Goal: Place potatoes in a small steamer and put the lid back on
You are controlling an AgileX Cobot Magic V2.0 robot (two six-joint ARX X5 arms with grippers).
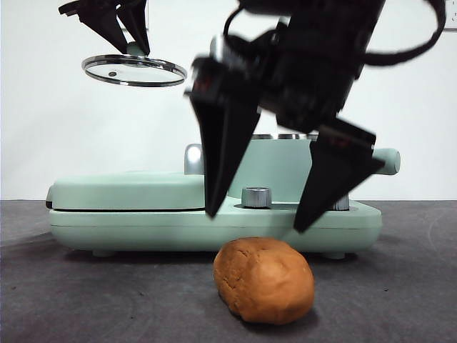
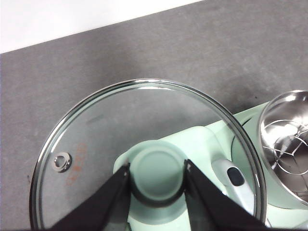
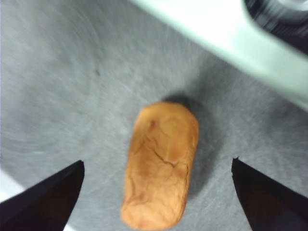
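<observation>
My fingers are about to lift the orange-brown potato [image 1: 264,281]. Creases [image 3: 165,158] run across its skin, but the potato will keep its shape between my fingers and stay whole when I lift it.
The orange-brown potato [image 1: 264,280] lies on the dark table in front of the appliance; it also shows in the right wrist view [image 3: 161,163]. My right gripper [image 1: 260,221] hangs open just above it, one jaw on each side, not touching. The mint-green steamer pot [image 1: 285,166] stands behind the gripper, partly hidden; its open steel inside with a rack shows in the left wrist view [image 2: 288,149]. My left gripper [image 2: 158,175] is shut on the knob of the glass lid [image 2: 144,125] and holds the lid [image 1: 134,70] high at the upper left.
The flat mint-green griddle [image 1: 128,193] with its closed cover sits left of the pot on the same base [image 1: 214,229]. A steel dial [image 1: 256,197] is on the base. A white wall stands behind.
</observation>
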